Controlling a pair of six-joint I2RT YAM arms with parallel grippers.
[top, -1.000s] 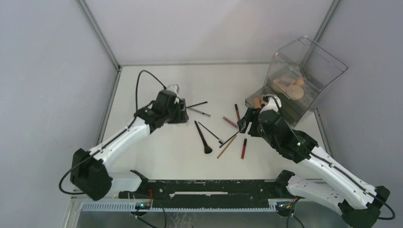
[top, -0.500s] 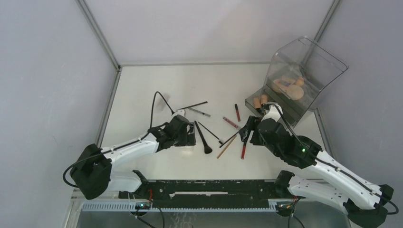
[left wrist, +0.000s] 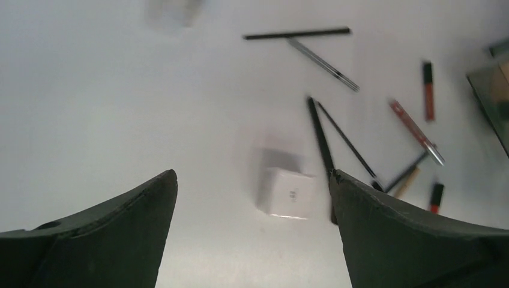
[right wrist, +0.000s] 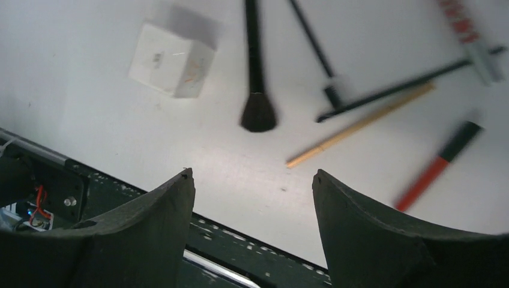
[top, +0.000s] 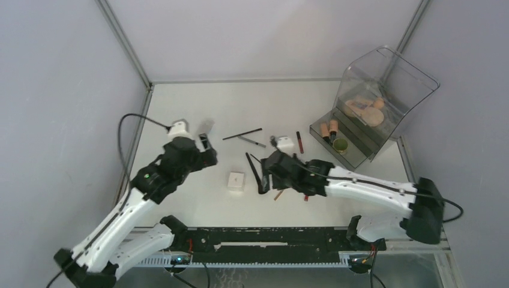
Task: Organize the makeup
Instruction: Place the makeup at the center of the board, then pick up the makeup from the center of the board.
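Note:
The organizer's open drawer point(top: 349, 141) is far from my left gripper, so next I take the white cube-shaped box with my right gripper and put it in the drawer.
A white cube-shaped box point(top: 236, 180) rests alone on the table, also seen in the left wrist view point(left wrist: 287, 192) and the right wrist view point(right wrist: 172, 59). My left gripper point(top: 207, 150) hangs open up and left of it, nothing between its fingers point(left wrist: 252, 174). The right gripper point(top: 271, 171) is open and empty point(right wrist: 252, 173) over the loose makeup: a black brush point(right wrist: 257, 90), a tan pencil point(right wrist: 360, 125) and a red lip tube point(right wrist: 438, 165). Farther back lie thin pencils point(top: 242, 133) and another red lip tube point(top: 299, 141).
The clear smoky organizer box point(top: 384, 90) stands at the back right with beige compacts inside and tan bottles point(top: 329, 128) in its open drawer. The black rail point(top: 264, 237) runs along the near edge, just below the right gripper. Grey walls close off left and back.
My left gripper carried the white cube-shaped box toward the near middle, opened, let it go and pulled back to the left. The right arm swung left over the brushes.

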